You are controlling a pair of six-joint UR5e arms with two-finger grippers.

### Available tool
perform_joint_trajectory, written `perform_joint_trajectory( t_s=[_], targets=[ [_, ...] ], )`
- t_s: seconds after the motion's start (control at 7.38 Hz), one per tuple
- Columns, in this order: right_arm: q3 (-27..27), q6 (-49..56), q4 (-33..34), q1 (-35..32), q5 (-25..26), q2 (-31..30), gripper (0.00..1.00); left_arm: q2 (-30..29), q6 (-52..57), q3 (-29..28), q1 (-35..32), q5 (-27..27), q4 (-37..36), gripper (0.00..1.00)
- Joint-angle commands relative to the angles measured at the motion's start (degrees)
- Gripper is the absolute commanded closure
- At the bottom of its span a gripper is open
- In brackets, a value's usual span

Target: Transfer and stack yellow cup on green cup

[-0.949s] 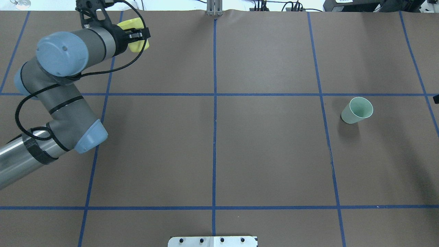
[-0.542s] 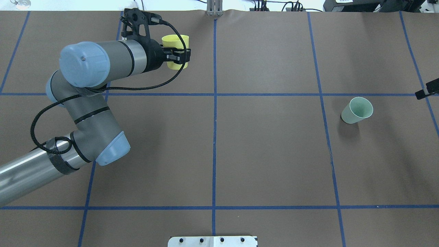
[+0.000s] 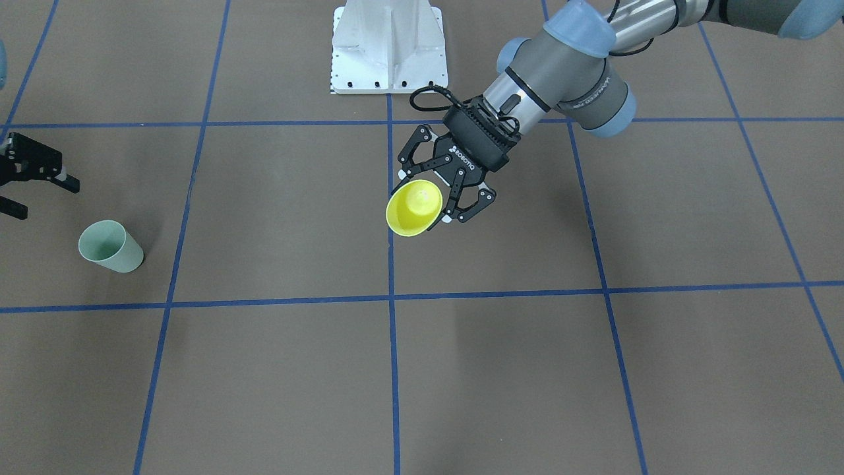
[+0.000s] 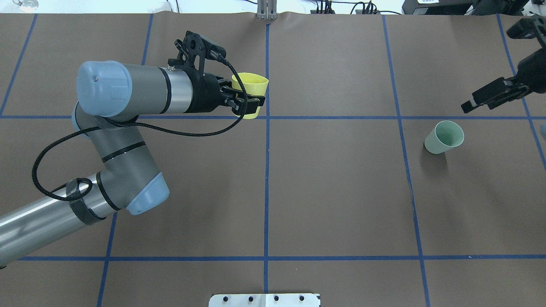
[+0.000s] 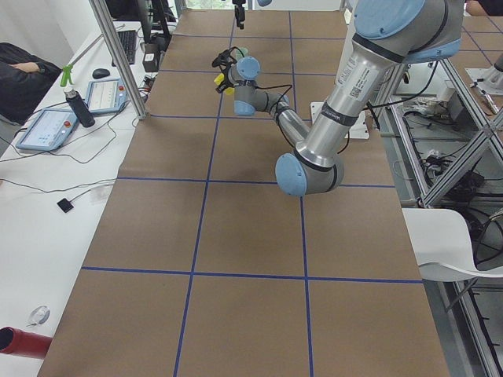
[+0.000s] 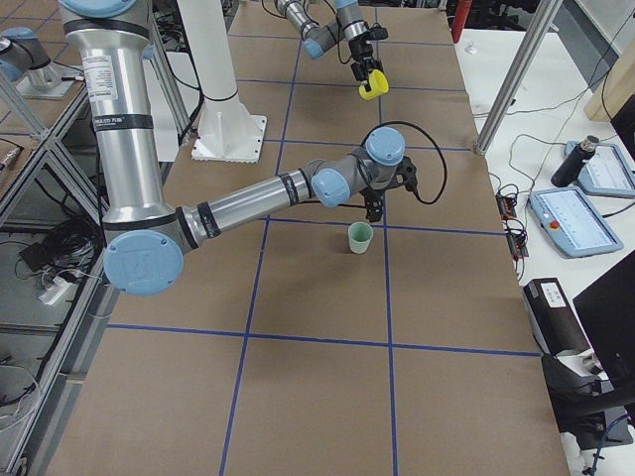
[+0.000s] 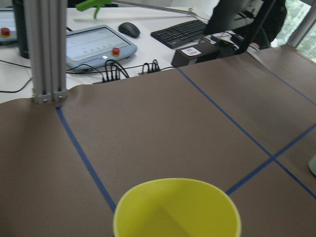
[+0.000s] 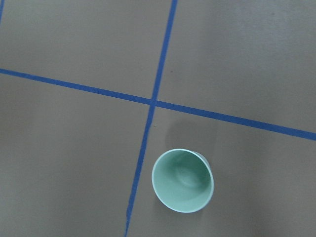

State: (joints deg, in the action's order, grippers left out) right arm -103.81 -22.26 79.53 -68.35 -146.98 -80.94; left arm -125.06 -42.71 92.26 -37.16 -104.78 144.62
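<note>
I expect the yellow cup (image 3: pixel 415 207) to sit inside the green cup with its rim sticking up above when I lower it, because the green cup's opening (image 3: pixel 102 241) is open and empty.
My left gripper (image 4: pixel 252 101) is shut on the yellow cup (image 4: pixel 251 91) and holds it in the air, just left of the table's centre line. In the front-facing view the yellow cup (image 3: pixel 413 208) is tilted, its mouth toward that camera. Its rim fills the bottom of the left wrist view (image 7: pixel 177 210). The green cup (image 4: pixel 443 137) stands upright on the table at the right, and it shows from above in the right wrist view (image 8: pixel 182 180). My right gripper (image 3: pixel 41 198) hangs open and empty above the table just beyond the green cup (image 3: pixel 111 247).
Blue tape lines divide the brown table cover into squares. The robot's white base plate (image 3: pixel 389 46) sits at the near middle edge. An aluminium post (image 4: pixel 266 10) stands at the far edge, with desks, tablets and cables behind it.
My left arm has carried the yellow cup from the far left to near the centre line. My right gripper has come in from the right edge to near the green cup.
</note>
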Motion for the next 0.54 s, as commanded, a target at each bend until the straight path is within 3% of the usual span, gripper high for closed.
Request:
perform_joint_trajectory(
  t_s=[0.0, 0.14, 0.41],
  targets=[
    [3.07, -8.18, -0.42, 6.80, 3.16, 9.00, 0.01, 0.51, 0.26, 0.37, 2.18, -0.86, 2.77, 1.00],
    [3.52, -11.03, -0.69, 9.44, 6.32, 11.83, 0.01, 0.69, 0.26, 0.46, 2.27, -0.86, 2.77, 1.00],
    [4.05, -14.55, -1.04, 12.00, 6.36, 17.64, 0.04, 0.60, -0.17, 0.37, 4.63, -0.60, 5.21, 1.00]
  ],
)
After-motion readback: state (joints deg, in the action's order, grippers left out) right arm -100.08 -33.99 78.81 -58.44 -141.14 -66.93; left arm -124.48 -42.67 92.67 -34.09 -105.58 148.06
